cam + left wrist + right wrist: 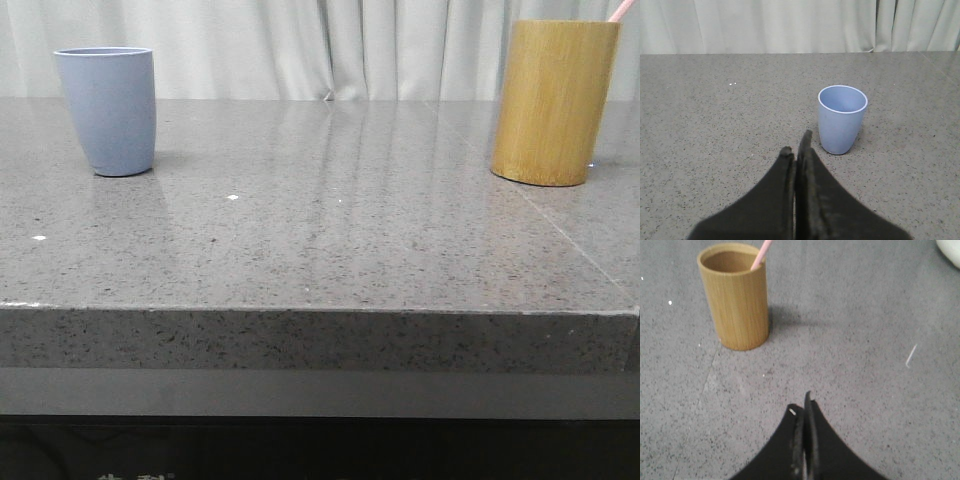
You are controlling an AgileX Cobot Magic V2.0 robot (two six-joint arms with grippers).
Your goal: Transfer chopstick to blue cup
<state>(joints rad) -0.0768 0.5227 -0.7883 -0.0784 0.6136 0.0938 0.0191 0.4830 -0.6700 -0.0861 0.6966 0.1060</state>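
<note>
The blue cup (110, 115) is standing a long way from the chopstick in the bamboo cylinder, so the robot's left gripper should first bring the blue cup next to the bamboo cylinder (390, 165).
The blue cup (106, 110) stands upright and empty at the far left of the grey stone table; it also shows in the left wrist view (841, 119). A pale pink chopstick end (622, 10) sticks out of the yellow-brown bamboo cylinder (554, 102) at the far right, and shows in the right wrist view (761, 253) inside that cylinder (736, 296). My left gripper (796, 144) is shut and empty, short of the blue cup. My right gripper (802, 404) is shut and empty, well short of the bamboo cylinder. Neither gripper shows in the front view.
The table's front edge (320, 312) runs across the front view. A seam in the stone runs near the bamboo cylinder. A pale curtain hangs behind the table. A white object's edge (950, 251) shows at the corner of the right wrist view.
</note>
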